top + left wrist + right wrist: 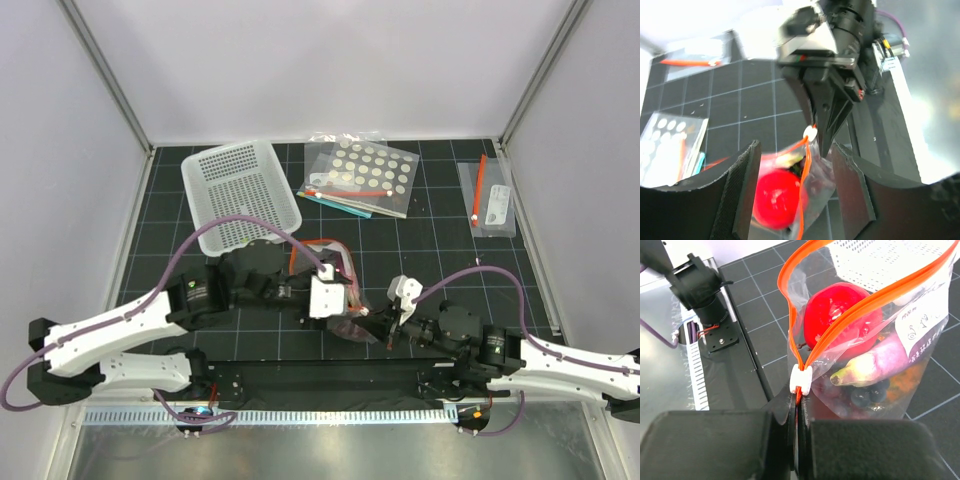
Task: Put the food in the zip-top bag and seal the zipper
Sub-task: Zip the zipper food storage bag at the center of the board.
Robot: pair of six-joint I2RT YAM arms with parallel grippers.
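The red-orange zipper's sides come together at the white slider (pixel 810 132), so the zipper's loop (pixel 322 241) will close up into a straight piece when the robot pulls the slider along.
The zip-top bag (pixel 348 328) lies between the two arms, and its mouth is open in the right wrist view. The red-orange zipper (pixel 867 301) forms a loop, with a white slider (pixel 801 379) at the near end. Inside are the red apple (pixel 840 315), dark grapes (pixel 867 392) and an orange piece (pixel 905 385), partly hidden. My right gripper (pixel 801 402) is shut on the zip strip just below the slider; it also shows in the top view (pixel 380 325). My left gripper (pixel 797 147) is open, its fingers (pixel 742 195) either side of the bag and apple (pixel 777 197).
A white perforated basket (pixel 240 195) stands at the back left. A clear bag with white dots (pixel 362 170) lies at the back centre, and a small labelled bag (pixel 490 198) at the back right. A purple-green toy (pixel 875 365) is also in the bag.
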